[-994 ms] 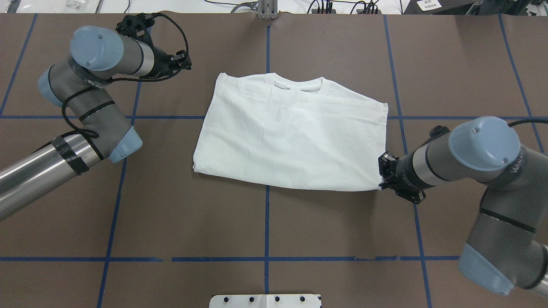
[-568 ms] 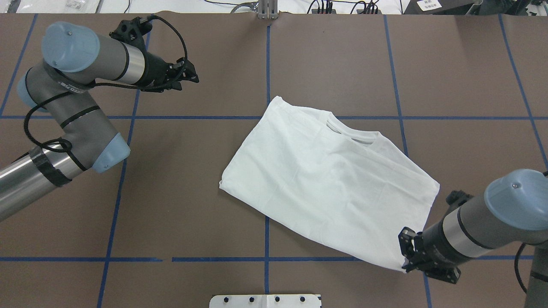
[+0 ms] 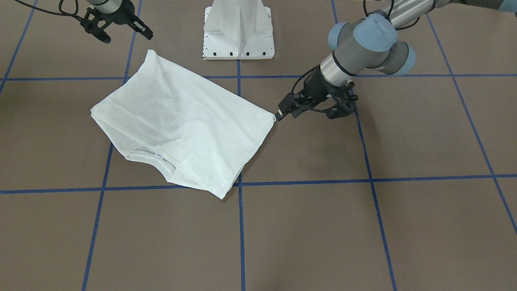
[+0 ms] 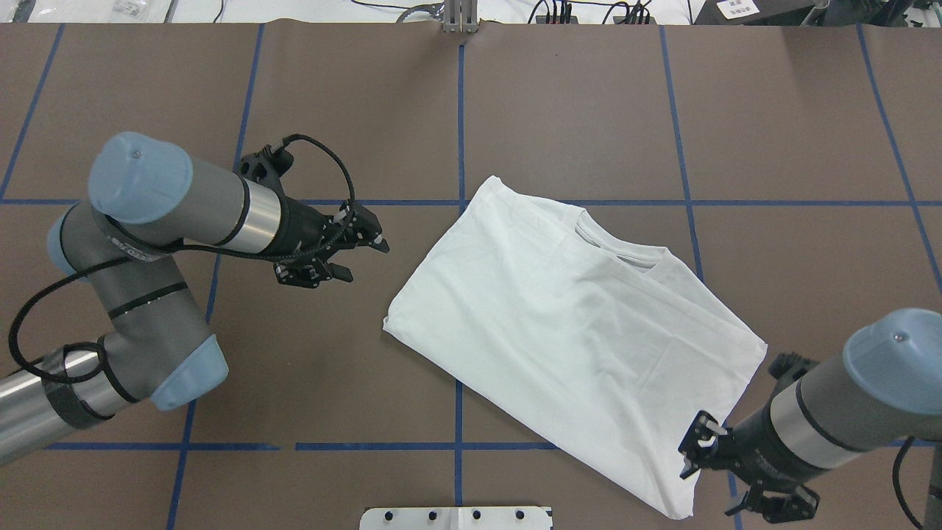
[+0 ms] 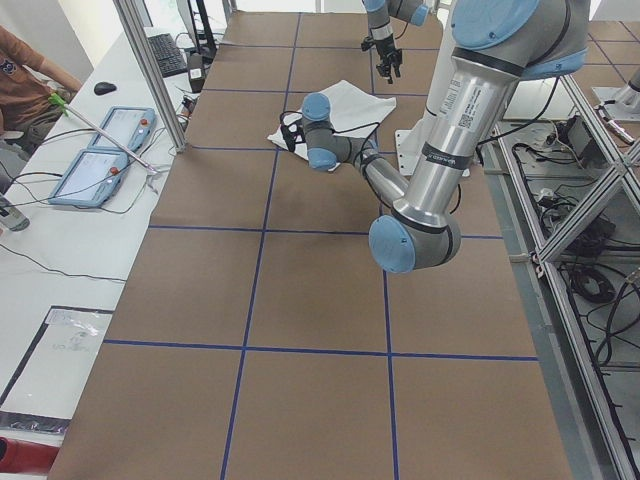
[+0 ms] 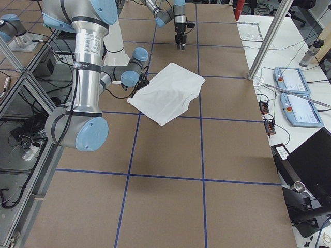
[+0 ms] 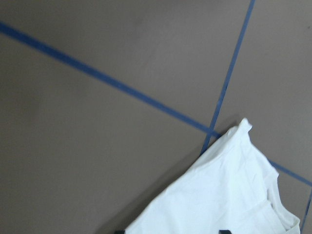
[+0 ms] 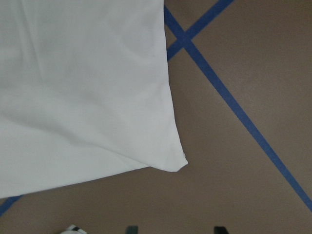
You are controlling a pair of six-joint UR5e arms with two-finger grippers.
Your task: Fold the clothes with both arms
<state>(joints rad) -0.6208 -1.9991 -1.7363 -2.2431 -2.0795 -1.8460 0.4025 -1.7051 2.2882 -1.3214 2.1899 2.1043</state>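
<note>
I expect the shirt to swing round still folded when I pull its corner [image 3: 272, 118], because the white shirt's layers [image 3: 153, 154] lie flat together at a slant.
The white shirt [image 4: 574, 346] lies folded and turned at a slant on the brown table, plain side up, with its collar [image 4: 618, 250] at the far edge; the printed text is hidden. My left gripper [image 4: 366, 259] is open and hovers over the shirt's left corner [image 3: 271, 118], apart from the cloth. In the front view it [image 3: 282, 113] sits right beside that corner. My right gripper [image 4: 695, 449] is open and empty, just by the shirt's near right corner [image 8: 180, 161], which lies flat. It also shows in the front view [image 3: 123, 35].
The white pedestal base [image 3: 238, 32] stands at the near edge, close to the shirt's near corner. Blue tape lines [image 4: 458, 110] grid the brown table [image 4: 221, 383]. A side bench with control tablets [image 5: 100, 160] runs along the far edge.
My right gripper dragged the shirt toward the near right, turning it, then let go of its corner. My left arm swung from the far left down to the shirt's left corner.
</note>
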